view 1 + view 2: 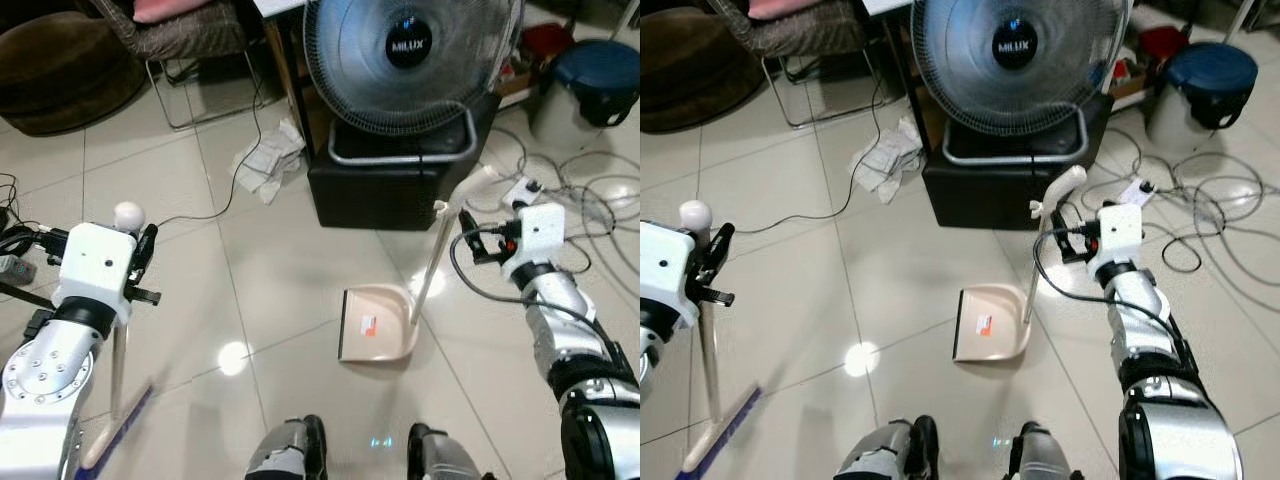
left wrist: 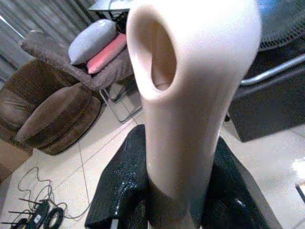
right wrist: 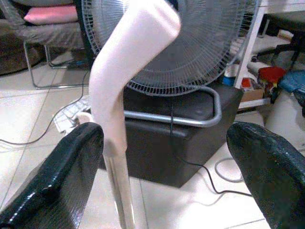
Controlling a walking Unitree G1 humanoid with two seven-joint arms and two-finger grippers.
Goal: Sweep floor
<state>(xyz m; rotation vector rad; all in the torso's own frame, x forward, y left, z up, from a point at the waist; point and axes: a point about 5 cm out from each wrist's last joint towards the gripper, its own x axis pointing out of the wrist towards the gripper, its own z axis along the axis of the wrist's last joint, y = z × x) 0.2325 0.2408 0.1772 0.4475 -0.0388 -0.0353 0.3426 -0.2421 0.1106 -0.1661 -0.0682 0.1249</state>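
My gripper will make the beige dustpan (image 1: pixel 378 324) follow stiffly instead of dangling when I lift it, because the long handle stands up (image 1: pixel 429 272) by itself from the dustpan's back edge.
A pale broom handle (image 1: pixel 128 214) stands upright at my left, and my left gripper (image 1: pixel 143 258) is shut on it just below its rounded top. In the left wrist view the black fingers (image 2: pixel 119 191) clasp the handle (image 2: pixel 190 95). The broom's purple bristles (image 1: pixel 118 428) rest on the tiled floor near my left side. A beige dustpan (image 1: pixel 377 323) lies on the floor ahead, its long handle (image 1: pixel 437 245) rising to the right. My right gripper (image 1: pixel 472 242) is at the handle's top, open. The wrist view shows its fingers (image 3: pixel 57 176) spread wide, with the handle (image 3: pixel 119 95) beside one finger and not clasped.
Just behind the dustpan, a large fan (image 1: pixel 410 55) sits on a black box (image 1: pixel 385 185). Crumpled paper (image 1: pixel 265 160) lies left of the box. A power strip and loose cables (image 1: pixel 570 200) spread at the right, near a blue bin (image 1: pixel 595 80). A chair (image 1: pixel 185 40) and brown seat (image 1: pixel 60 70) stand behind.
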